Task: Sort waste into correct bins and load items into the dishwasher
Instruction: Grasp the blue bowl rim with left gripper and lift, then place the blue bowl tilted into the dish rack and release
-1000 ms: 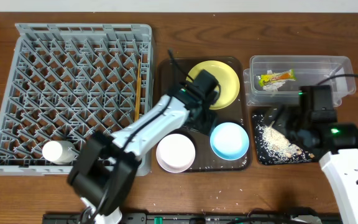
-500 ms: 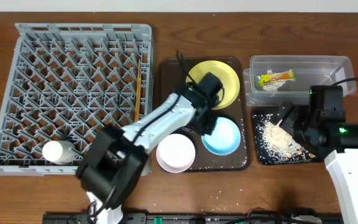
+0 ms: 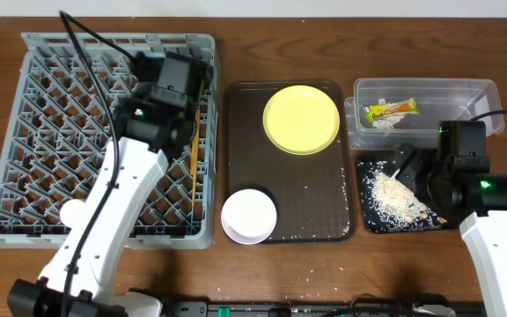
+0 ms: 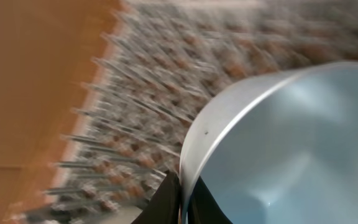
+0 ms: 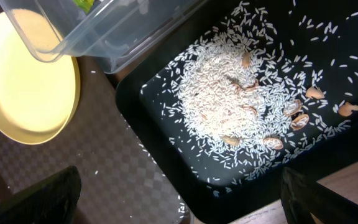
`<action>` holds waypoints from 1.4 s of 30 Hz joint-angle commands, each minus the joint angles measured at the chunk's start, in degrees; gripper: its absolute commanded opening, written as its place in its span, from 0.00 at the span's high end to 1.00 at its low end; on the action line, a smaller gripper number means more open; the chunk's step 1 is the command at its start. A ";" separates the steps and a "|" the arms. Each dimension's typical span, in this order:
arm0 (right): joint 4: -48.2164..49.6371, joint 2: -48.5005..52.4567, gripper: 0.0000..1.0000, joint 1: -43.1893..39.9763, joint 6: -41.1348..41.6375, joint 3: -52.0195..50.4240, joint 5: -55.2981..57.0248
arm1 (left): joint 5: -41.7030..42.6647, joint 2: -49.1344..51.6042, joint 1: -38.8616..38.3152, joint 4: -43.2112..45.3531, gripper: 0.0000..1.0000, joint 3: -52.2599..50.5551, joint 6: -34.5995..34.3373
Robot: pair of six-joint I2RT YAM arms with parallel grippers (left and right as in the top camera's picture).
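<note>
The light blue bowl's opening (image 4: 303, 149) points up toward my left gripper, so I should turn my wrist around and tip the bowl over onto its side among the rack's wires (image 4: 154, 93).
My left gripper (image 4: 184, 182) is shut on the rim of the light blue bowl (image 4: 278, 143) and holds it above the grey dish rack (image 4: 135, 106). In the overhead view the left gripper (image 3: 176, 88) is over the rack's (image 3: 60, 106) upper right part and hides the bowl. The yellow plate (image 3: 301, 119) and white-pink bowl (image 3: 249, 216) sit on the brown tray (image 3: 324, 202). A white cup (image 3: 76, 214) and chopsticks (image 3: 193, 151) are in the rack. My right gripper (image 3: 407, 165) is open above the black tray (image 5: 166, 130) of rice crumbs (image 5: 229, 93).
The clear tub (image 3: 421, 110) at the back right holds the yellow-green wrapper (image 3: 390, 110) and white paper bits. The black tray (image 3: 372, 220) lies just in front of it. A few crumbs lie on the table in front of the brown tray.
My left gripper has lifted the light blue bowl off the brown tray and carried it left over the dish rack. The right arm has stayed over the black tray.
</note>
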 commanded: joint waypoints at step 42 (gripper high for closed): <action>-0.11 0.00 0.01 -0.31 0.52 0.11 0.59 | -23.34 24.41 -6.21 -8.48 0.52 0.52 -9.86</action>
